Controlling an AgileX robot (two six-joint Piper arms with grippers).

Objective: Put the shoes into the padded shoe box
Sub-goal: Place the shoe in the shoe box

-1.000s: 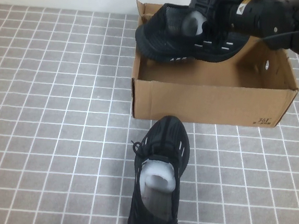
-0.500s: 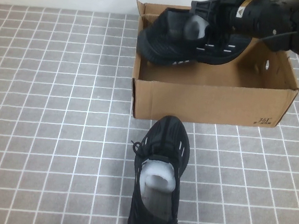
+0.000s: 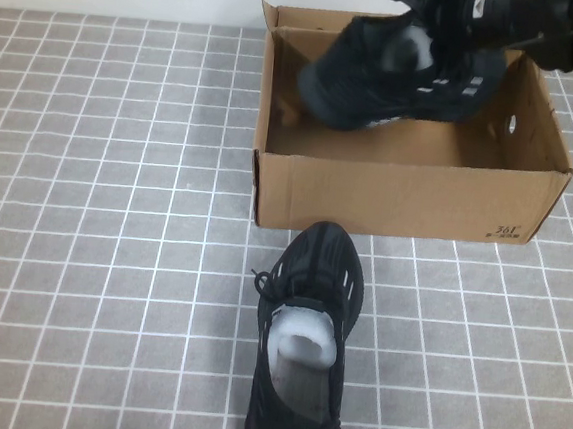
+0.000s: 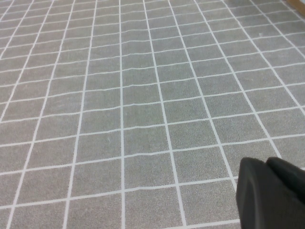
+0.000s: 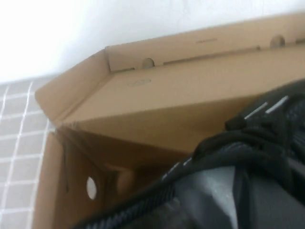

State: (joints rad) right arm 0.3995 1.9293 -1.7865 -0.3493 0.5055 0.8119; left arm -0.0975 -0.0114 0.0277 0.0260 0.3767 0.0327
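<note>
My right gripper should keep going down until the shoe's sole touches the box's bottom, because the held shoe lines up with the box's long side and is within the box's sides.
One black knit shoe hangs tilted over the open brown shoe box, toe pointing to the box's right end. My right gripper is shut on its heel opening, by the white paper stuffing. The right wrist view shows that shoe close up, with the box's inner wall and its round holes behind. The second shoe lies on the table in front of the box, toe toward the box, paper stuffing showing. My left gripper is shut and empty over bare tablecloth, out of the high view.
A grey tablecloth with a white grid covers the table. The box's flaps stand open at the back left corner. A white wall runs behind the table.
My right gripper has carried the shoe to the right, from over the box's left rim to over its middle. The shoe on the table has not moved.
</note>
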